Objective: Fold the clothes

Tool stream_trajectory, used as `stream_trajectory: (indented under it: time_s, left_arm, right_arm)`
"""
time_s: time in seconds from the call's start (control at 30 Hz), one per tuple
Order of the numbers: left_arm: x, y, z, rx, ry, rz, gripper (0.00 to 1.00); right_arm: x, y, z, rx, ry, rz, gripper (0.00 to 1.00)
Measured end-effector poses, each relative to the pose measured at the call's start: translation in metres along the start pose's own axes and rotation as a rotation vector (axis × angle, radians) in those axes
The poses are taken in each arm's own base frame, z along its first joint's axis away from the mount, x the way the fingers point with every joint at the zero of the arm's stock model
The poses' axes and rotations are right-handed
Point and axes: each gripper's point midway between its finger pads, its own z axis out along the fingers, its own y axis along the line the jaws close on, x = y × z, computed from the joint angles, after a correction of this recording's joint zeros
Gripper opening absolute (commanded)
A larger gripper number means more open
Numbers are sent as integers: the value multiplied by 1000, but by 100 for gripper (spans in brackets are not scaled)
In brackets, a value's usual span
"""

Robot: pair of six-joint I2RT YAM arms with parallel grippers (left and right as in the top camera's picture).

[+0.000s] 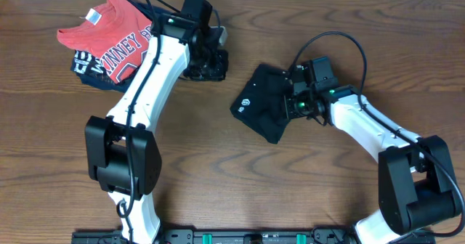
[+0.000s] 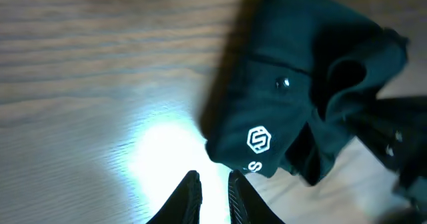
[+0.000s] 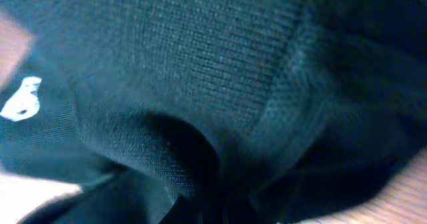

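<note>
The black T-shirt's edge (image 1: 280,116) is bunching up at my right gripper. I should grip that edge again and pull it flat while my left gripper holds the T-shirt's logo end (image 1: 241,107).
The clothes, a black T-shirt (image 1: 260,102) with a small white logo, lie folded into a compact bundle on the wooden table right of centre. My right gripper (image 1: 292,103) is at the bundle's right edge. In the right wrist view black fabric (image 3: 200,64) fills the frame and bunches round the right gripper (image 3: 215,212), which is shut on it. My left gripper (image 1: 209,64) hovers left of the bundle, apart from it. In the left wrist view the left gripper (image 2: 215,192) has its fingers nearly together with nothing between them, and the black T-shirt (image 2: 287,111) lies ahead.
A red T-shirt (image 1: 116,33) with white lettering lies on a navy garment (image 1: 86,64) at the back left, close beside my left arm. Bare wooden table (image 1: 218,164) stretches in front of both grippers.
</note>
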Motion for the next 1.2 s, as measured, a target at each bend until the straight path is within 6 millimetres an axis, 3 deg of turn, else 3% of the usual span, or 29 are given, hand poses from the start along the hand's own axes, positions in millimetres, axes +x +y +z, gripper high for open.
stream_trajectory:
  time_s: [0.1,0.13,0.27,0.4,0.57,0.73,0.83,0.93,1.07,1.1,1.2]
  left_arm:
    - [7,-7,7,26,23,17,17]
    - [9,-9,10,34,29,24,22]
    - [16,-19,23,61,45,58,26]
    - [25,-25,37,74,65,79,31]
    - [40,-27,60,81,90,102,33]
    - [54,-27,84,114,97,116,32]
    - [61,-26,94,126,106,113,6]
    - [69,-21,98,114,127,111,6]
    - [68,-12,97,97,126,93,6]
    - [66,-9,95,95,123,84,6]
    - [64,5,91,86,122,46,6]
  right_arm:
    - [7,-17,-5,47,27,50,40]
    - [10,-23,-7,60,39,65,41]
    - [24,-55,-20,139,90,143,40]
    - [24,-74,-32,158,78,188,38]
    - [11,-61,-51,77,17,132,40]
    - [-7,-44,-80,35,-84,55,52]
    - [-9,-41,-82,27,-97,44,56]
    - [-7,-42,-72,21,-75,44,41]
    - [0,-38,-46,8,-16,34,6]
    - [4,-38,-39,7,6,32,1]
    - [18,-48,-21,51,73,64,1]
